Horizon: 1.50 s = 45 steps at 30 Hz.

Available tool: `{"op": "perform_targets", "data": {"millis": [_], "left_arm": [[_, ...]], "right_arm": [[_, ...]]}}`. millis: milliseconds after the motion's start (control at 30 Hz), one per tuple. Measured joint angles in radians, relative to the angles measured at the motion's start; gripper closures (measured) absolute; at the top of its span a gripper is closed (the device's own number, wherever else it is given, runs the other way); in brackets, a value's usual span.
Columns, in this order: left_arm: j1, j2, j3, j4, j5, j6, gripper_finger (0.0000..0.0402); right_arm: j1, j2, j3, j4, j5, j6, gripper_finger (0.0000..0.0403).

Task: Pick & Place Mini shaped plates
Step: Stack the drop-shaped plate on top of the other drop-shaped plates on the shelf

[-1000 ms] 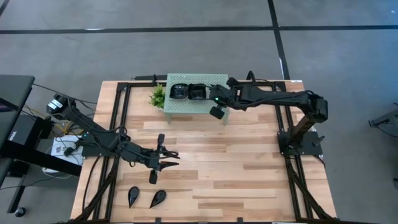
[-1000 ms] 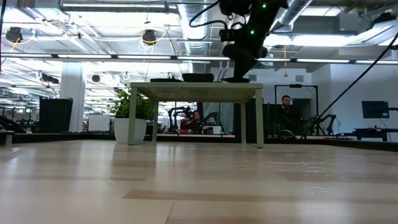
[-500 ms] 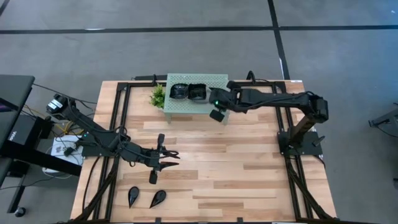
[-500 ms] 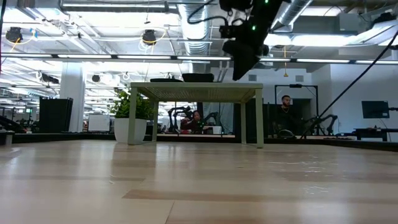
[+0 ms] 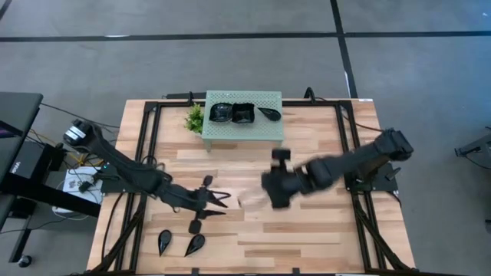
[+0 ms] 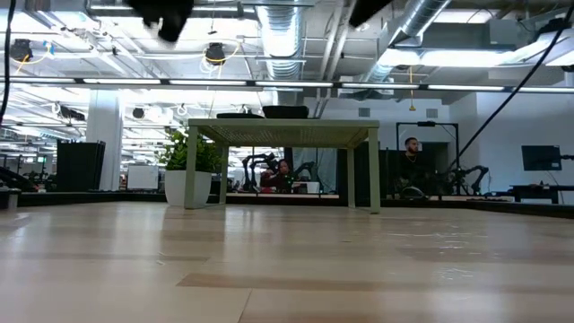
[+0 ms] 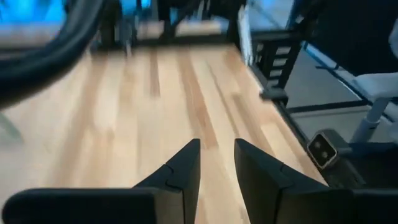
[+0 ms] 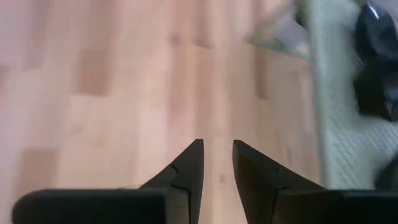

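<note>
The teardrop plates on the wood (image 5: pixel 165 241) are far away from my right gripper. My left gripper should pick up the inner plate (image 5: pixel 196 244) and pass it over.
Three glossy black mini plates lie on top of the mint-green stand (image 5: pixel 243 126): a roundish one (image 5: pixel 222 113), a square one (image 5: pixel 243 113) and a teardrop one (image 5: pixel 268 113). Two more teardrop plates (image 5: pixel 164 241) (image 5: pixel 194 244) lie flat near the table's near left corner. My left gripper (image 5: pixel 221 201) (image 7: pixel 216 146) hovers open over bare wood left of centre, just above those two plates in the high view. My right gripper (image 5: pixel 259 198) (image 8: pixel 216 146), open and empty, is over the table's middle, pointing toward the left gripper. The right wrist view shows the stand's side (image 8: pixel 348 124) with a plate (image 8: pixel 376 56).
A small green plant (image 5: pixel 196 119) stands at the stand's left end. Black frame rails (image 5: pixel 153 130) run along the table's left and right sides. Bare wood lies between the stand and both grippers. In the low view the stand (image 6: pixel 284 135) rises on its legs, people sitting behind it.
My right gripper has left the stand's right part and swung fast toward the near edge to the table's middle. A teardrop plate now lies on the stand where it was. My left gripper has shifted a little toward the right and near edge.
</note>
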Motion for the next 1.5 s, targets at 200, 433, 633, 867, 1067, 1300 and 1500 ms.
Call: {"op": "perform_targets", "data": {"millis": [200,433,633,867,1067,1300,1500], "left_arm": [[-0.020,0.149,0.066,-0.102,0.097,-0.380,0.0302],[-0.046,0.320,0.333,-0.593,0.318,-0.630,0.0302],[-0.065,0.446,0.501,-0.800,0.498,-0.782,0.0302],[-0.064,0.530,0.502,-0.814,0.667,-0.952,0.0302],[-0.067,0.550,0.502,-0.810,0.644,-1.008,0.0302],[-0.106,0.551,0.469,-0.816,0.557,-1.103,0.0302],[-0.152,0.551,0.449,-0.804,0.451,-1.182,0.0302]], "right_arm": [[0.214,-0.024,-0.001,-0.044,0.111,0.075,0.0324],[0.290,-0.124,-0.120,-0.016,0.182,0.227,0.0324],[0.240,-0.249,-0.391,0.277,0.178,0.239,0.0324],[0.117,-0.295,-0.675,0.656,0.050,0.132,0.0324],[-0.025,-0.313,-0.661,0.680,-0.055,0.071,0.0324],[-0.136,-0.321,-0.658,0.753,-0.164,-0.112,0.0324],[-0.193,-0.321,-0.658,0.808,-0.303,-0.231,0.0324]]}}
